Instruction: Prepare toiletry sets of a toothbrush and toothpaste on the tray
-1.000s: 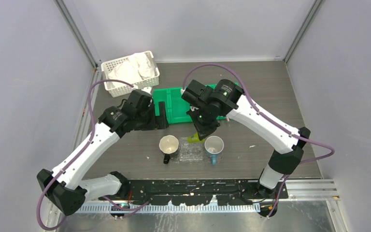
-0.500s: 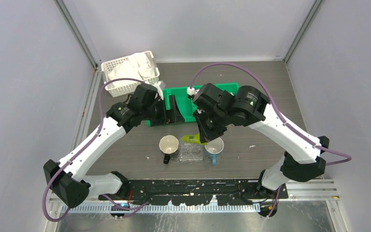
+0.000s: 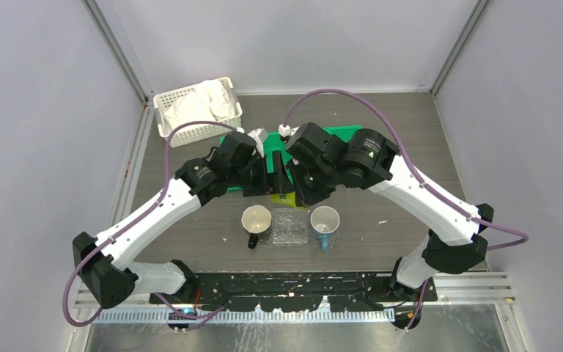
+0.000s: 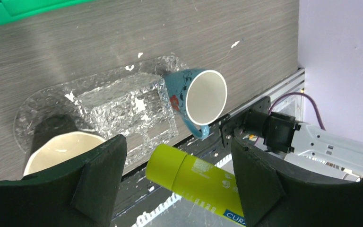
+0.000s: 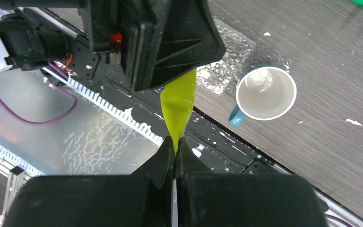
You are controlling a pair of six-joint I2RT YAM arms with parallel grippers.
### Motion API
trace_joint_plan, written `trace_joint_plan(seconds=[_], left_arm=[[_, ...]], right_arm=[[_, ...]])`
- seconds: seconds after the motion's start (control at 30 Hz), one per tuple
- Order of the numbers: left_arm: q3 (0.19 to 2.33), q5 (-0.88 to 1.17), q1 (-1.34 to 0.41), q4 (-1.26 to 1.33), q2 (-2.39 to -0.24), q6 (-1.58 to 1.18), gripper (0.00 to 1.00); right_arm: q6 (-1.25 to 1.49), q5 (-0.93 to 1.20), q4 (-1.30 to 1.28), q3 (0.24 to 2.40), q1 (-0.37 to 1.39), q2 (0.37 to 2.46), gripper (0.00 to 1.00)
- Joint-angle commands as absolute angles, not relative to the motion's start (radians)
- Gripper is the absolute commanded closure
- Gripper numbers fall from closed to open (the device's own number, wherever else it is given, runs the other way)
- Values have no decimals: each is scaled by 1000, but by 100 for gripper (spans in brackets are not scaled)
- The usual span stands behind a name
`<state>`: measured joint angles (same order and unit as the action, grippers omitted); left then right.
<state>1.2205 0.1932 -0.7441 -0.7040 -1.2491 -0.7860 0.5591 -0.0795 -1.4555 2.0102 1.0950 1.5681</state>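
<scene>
The tube's cap end [image 4: 166, 163] is between my left gripper's open fingers, so next my left gripper moves away before my right gripper lowers the tube into the clear tray [image 3: 289, 226].
My right gripper [image 5: 175, 144] is shut on the flat end of the yellow-green toothpaste tube [image 5: 177, 101] and holds it in the air above the middle of the table. My left gripper [image 4: 177, 163] is open, with its two fingers on either side of the tube's cap end [image 4: 196, 182]. In the top view the two grippers meet [image 3: 284, 183] just behind the clear tray [image 3: 287, 229]. The tray [image 4: 118, 99] lies between two mugs. The tip of a pink toothbrush handle is in view, but no white tube.
A cream mug [image 3: 256, 218] stands at the tray's left end and a blue mug [image 3: 325, 218] at its right end. The green bin [image 3: 337, 136] lies behind the arms. The white lattice basket [image 3: 194, 110] with white cloth sits at the back left.
My left arm has swung right, from beside the green bin to the right gripper. The right gripper has lifted the tube a little higher, and the left fingers have come to either side of it.
</scene>
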Motion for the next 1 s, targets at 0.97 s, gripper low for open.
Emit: trace_joint_plan(seconds=[0.97], left_arm=[[1209, 110, -868, -625, -1278, -843, 20]], right_arm=[[541, -181, -1196, 1891, 967, 1421, 99]])
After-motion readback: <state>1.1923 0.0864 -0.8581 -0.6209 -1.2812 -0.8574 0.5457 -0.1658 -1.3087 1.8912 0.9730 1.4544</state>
